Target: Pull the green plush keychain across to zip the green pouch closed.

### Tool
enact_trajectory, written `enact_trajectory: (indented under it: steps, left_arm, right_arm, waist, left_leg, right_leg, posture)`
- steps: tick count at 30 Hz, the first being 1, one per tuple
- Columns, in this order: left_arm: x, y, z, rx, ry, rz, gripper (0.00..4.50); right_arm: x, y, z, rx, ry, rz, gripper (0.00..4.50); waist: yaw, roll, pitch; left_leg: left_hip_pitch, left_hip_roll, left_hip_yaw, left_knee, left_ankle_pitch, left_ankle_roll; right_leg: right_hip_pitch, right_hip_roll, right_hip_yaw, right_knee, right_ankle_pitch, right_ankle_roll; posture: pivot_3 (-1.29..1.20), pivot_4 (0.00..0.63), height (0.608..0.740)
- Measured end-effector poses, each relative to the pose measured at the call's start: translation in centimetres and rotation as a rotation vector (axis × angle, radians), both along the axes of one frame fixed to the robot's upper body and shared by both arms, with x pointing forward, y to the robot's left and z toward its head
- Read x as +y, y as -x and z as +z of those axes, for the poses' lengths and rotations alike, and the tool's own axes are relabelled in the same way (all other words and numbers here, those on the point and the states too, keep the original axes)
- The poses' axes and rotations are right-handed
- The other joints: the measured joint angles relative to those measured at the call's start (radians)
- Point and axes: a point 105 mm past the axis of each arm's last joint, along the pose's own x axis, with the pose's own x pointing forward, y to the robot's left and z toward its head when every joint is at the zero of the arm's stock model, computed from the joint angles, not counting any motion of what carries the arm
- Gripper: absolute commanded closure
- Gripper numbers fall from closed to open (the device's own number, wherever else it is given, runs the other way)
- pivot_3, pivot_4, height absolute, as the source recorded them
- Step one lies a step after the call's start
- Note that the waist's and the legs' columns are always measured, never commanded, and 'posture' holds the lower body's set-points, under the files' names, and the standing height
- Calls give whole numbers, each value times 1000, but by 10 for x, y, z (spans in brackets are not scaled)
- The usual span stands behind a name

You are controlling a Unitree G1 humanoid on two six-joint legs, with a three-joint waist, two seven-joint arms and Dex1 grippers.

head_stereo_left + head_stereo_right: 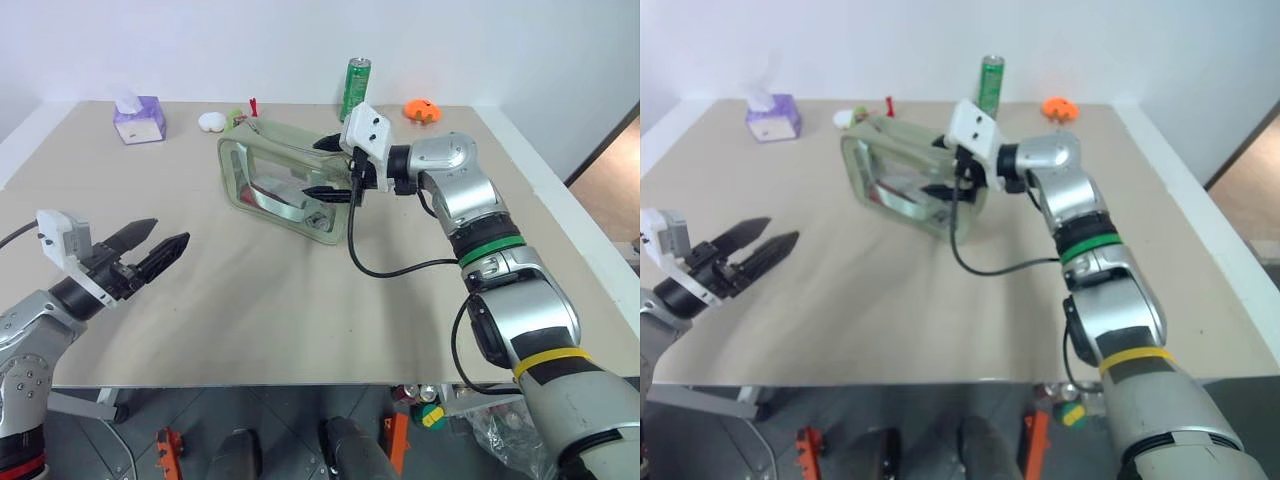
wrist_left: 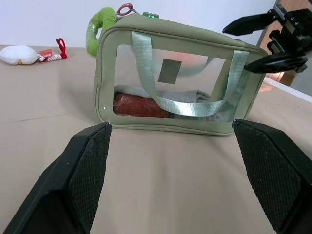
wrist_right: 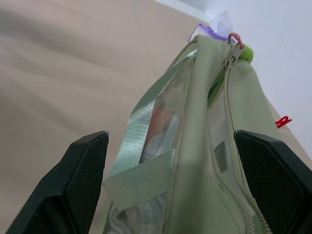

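Note:
My gripper is going to pull the pouch's near rim, and the green pouch's opening (image 3: 221, 141) will spread wider, because the zipper teeth (image 3: 211, 148) are apart along the top.
The green pouch (image 1: 262, 170) stands upright on the tan table, with clear side panels and pale strap handles (image 2: 185, 105). The green plush keychain (image 2: 100, 27) hangs at the pouch's far-left top corner, on a red ring at the zipper pull (image 3: 232, 52). My right gripper (image 1: 315, 168) is open at the pouch's right end, one finger above the top edge and one beside the side panel. My left gripper (image 1: 170, 233) is open, well short of the pouch at the near left, with nothing between its fingers (image 2: 83, 175).
Along the table's far edge stand a purple tissue box (image 1: 139, 118), a small white plush (image 1: 211, 122), a red clip (image 1: 253, 105), a tall green can (image 1: 355, 88) and an orange object (image 1: 422, 110). A black cable (image 1: 400, 268) droops from my right wrist and loops back to the right arm.

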Motion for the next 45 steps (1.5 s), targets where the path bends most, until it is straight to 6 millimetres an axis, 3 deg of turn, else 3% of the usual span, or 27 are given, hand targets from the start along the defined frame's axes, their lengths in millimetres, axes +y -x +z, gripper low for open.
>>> enact_trajectory:
  steps: [2,6,9,10,14,33,38,42,45]
  left_arm:
    - [0,0,0,0,0,0,362]
    - [0,0,0,0,5,0,350]
    - [0,0,-1,1,6,3,350]
    - [0,0,-1,1,6,5,350]
    - [0,-1,0,1,11,7,350]
    - [-1,-3,5,-18,16,0,350]
    - [-1,-4,5,-18,22,-2,350]
    - [6,-6,7,-21,58,8,350]
    - [21,-4,21,-60,129,41,350]
  right_arm:
    - [0,0,-2,3,4,-1,482]
    - [-2,-9,-19,45,14,-50,1959]
    - [-5,-11,-25,53,27,-61,2810]
    - [-6,-11,-27,58,30,-63,3351]
    - [-6,-10,-29,59,44,-47,4453]
    - [-9,-5,-32,68,51,1,4453]
    - [-18,-6,-28,67,27,-23,4453]
    - [-36,5,-22,100,36,37,4453]
    - [-44,24,-7,104,52,133,4453]
  waist:
    - [0,0,0]
    - [-1,0,0]
    - [-2,0,0]
    - [-2,0,0]
    - [-3,0,0]
    - [-3,0,0]
    - [-3,0,0]
    - [-2,0,0]
    - [0,1,1]
  left_leg:
    - [0,0,0,0,0,0]
    - [0,0,0,0,1,-1]
    - [0,0,0,0,1,-2]
    - [0,0,0,0,1,-2]
    - [0,0,-1,0,1,-2]
    - [0,-1,-2,0,2,-3]
    - [0,-1,-2,0,2,-3]
    - [-1,-1,-2,-1,2,-3]
    - [-1,-1,-3,-1,2,-3]
  right_leg:
    - [0,0,0,0,0,0]
    - [0,0,0,0,0,0]
    - [0,0,0,0,0,0]
    - [0,0,0,0,0,0]
    - [0,0,0,1,0,0]
    - [0,0,-1,1,0,1]
    - [0,0,-1,1,0,1]
    - [0,0,-1,1,0,0]
    - [0,0,-2,1,-2,2]
  posture:
    - [0,150,740]
    - [0,150,740]
    - [0,150,740]
    - [0,150,740]
    - [0,150,740]
    - [0,150,740]
    - [0,150,740]
    - [0,150,740]
    - [0,150,740]
